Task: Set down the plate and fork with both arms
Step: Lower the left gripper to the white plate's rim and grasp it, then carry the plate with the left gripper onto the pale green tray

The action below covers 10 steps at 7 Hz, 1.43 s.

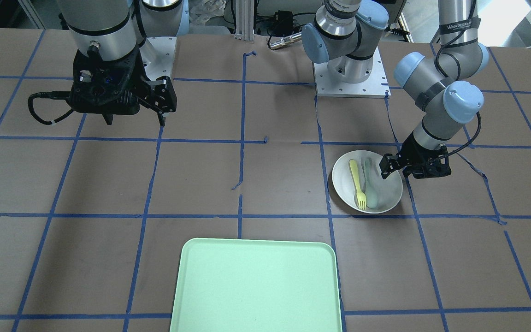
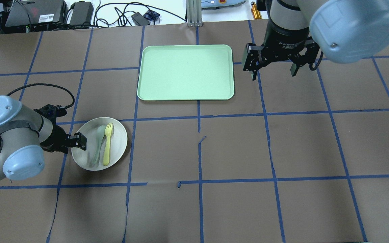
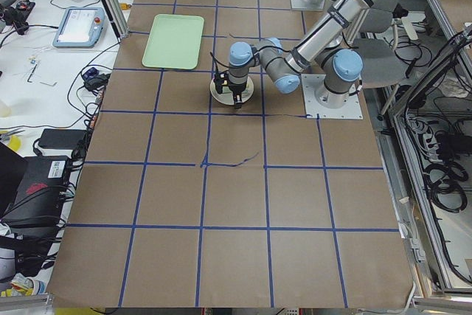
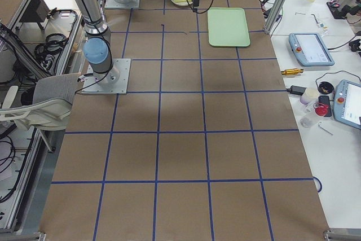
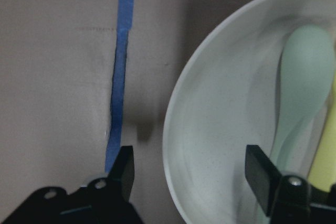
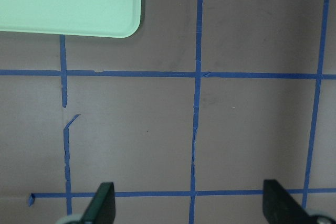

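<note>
The plate's rim (image 5: 169, 170) is between my left gripper's fingers and the tray (image 1: 258, 287) is empty, so I should close them and then carry the plate level until it sits inside the tray.
The off-white plate (image 2: 119, 141) sits on the table at the robot's left, also shown in the front view (image 1: 344, 184). The pale-yellow fork (image 2: 107, 145) and a grey-green spoon (image 2: 98, 141) lie side by side in it. My left gripper (image 2: 78, 141) is open and low at the plate's edge. In the left wrist view its jaws (image 5: 191, 177) straddle the rim (image 5: 173, 129), one finger outside and one inside near the spoon (image 5: 304, 72). My right gripper (image 2: 272, 69) is open and empty, high above the table beside the tray.
A mint-green rectangular tray (image 2: 185, 72) lies at the far middle of the table; its corner shows in the right wrist view (image 6: 68, 1). Brown paper with a blue tape grid covers the table. Cables and devices lie beyond the far edge.
</note>
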Each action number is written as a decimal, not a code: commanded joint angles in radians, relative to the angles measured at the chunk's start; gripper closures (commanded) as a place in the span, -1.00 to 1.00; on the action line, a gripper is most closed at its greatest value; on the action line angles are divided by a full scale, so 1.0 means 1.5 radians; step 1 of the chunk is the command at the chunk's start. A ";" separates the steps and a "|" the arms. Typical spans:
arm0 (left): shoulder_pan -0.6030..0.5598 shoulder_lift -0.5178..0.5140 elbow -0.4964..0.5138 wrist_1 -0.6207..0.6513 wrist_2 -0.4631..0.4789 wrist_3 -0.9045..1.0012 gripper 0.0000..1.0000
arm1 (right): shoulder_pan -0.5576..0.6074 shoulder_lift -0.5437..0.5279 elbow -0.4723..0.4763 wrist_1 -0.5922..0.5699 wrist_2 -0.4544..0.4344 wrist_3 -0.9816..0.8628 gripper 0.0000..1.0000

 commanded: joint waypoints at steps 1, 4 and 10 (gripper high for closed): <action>0.001 -0.007 0.008 0.002 0.033 0.001 1.00 | 0.000 0.000 -0.001 0.000 0.000 0.000 -1.00; -0.008 -0.006 0.041 -0.051 0.030 -0.005 1.00 | 0.000 0.000 -0.002 -0.001 -0.001 0.000 -1.00; -0.197 -0.200 0.414 -0.184 -0.250 -0.176 1.00 | 0.000 0.000 0.000 -0.002 -0.001 0.000 -1.00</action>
